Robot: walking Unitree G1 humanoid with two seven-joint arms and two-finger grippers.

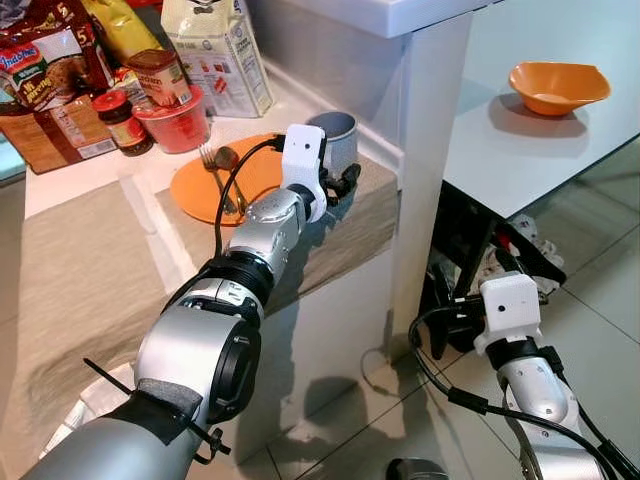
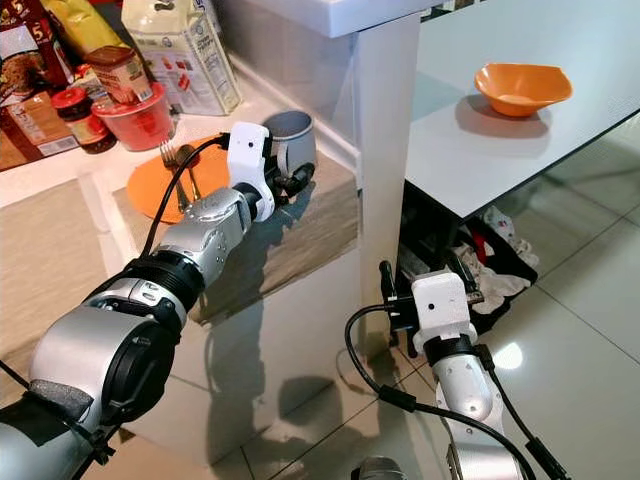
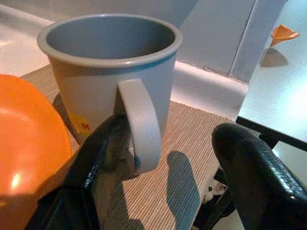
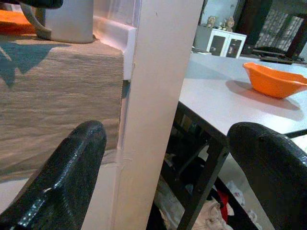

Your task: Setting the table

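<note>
I expect the grey mug (image 1: 340, 143) to stay upright beside my left gripper when I carry it, because the mug's handle (image 3: 145, 127) is a wide, flat piece.
A grey mug (image 3: 110, 72) stands upright on a woven mat (image 1: 345, 235) at the counter's right end, next to an orange plate (image 1: 200, 190) that carries a fork and a spoon (image 1: 228, 170). My left gripper (image 1: 340, 188) is open at the mug, its handle (image 3: 141, 124) between the two fingers; one finger (image 3: 103, 153) lies close against the handle, the other stands well apart. An orange bowl (image 1: 557, 87) sits on the white table (image 1: 500, 150) to the right. My right gripper (image 4: 168, 139) hangs low beside the white pillar, open and holding nothing.
Food packets, jars and a red cup (image 1: 178, 125) crowd the back of the counter. A white pillar (image 1: 430, 150) stands between the counter and the table. Clothes and clutter (image 2: 490, 250) lie under the table above the glossy tiled floor.
</note>
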